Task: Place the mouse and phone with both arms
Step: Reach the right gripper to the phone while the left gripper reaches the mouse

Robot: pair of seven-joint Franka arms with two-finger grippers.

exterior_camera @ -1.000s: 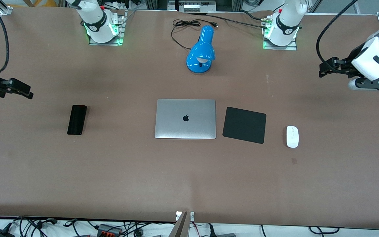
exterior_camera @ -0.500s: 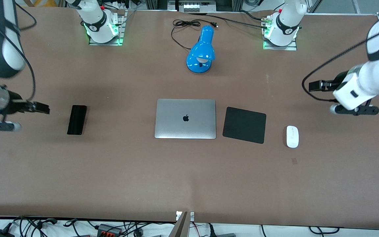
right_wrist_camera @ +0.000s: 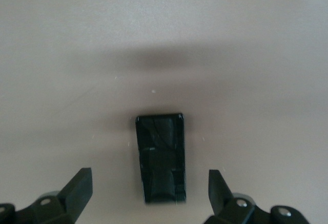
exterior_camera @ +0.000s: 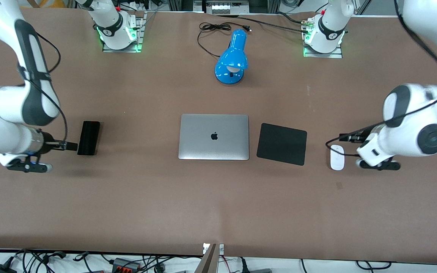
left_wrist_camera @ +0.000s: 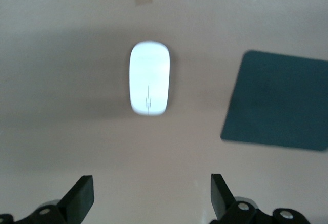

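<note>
The white mouse [left_wrist_camera: 149,78] is lying free, and its narrow width is centred on my open fingers. My left gripper carries on going toward it and closes on its long sides [exterior_camera: 337,158].
The black phone [exterior_camera: 88,137] lies flat on the brown table toward the right arm's end. My right gripper [exterior_camera: 68,145] is open and empty, low over the table just beside the phone. In the right wrist view the phone [right_wrist_camera: 160,157] shows with one end between the open fingers of the right gripper [right_wrist_camera: 148,189]. The white mouse [exterior_camera: 337,157] lies toward the left arm's end. My left gripper [exterior_camera: 346,137] is open and empty, over the table beside the mouse. In the left wrist view the mouse [left_wrist_camera: 149,78] lies ahead of the left gripper [left_wrist_camera: 151,197], apart from it.
A closed silver laptop [exterior_camera: 214,137] lies mid-table with a matte black mouse pad [exterior_camera: 282,143] beside it, between the laptop and the mouse; the pad also shows in the left wrist view [left_wrist_camera: 279,101]. A blue desk lamp [exterior_camera: 233,57] and its cord sit between the arm bases.
Both arms have swung down and inward from the table's ends. The right gripper has come up to the phone, the left gripper to the mouse. Phone and mouse have not moved.
</note>
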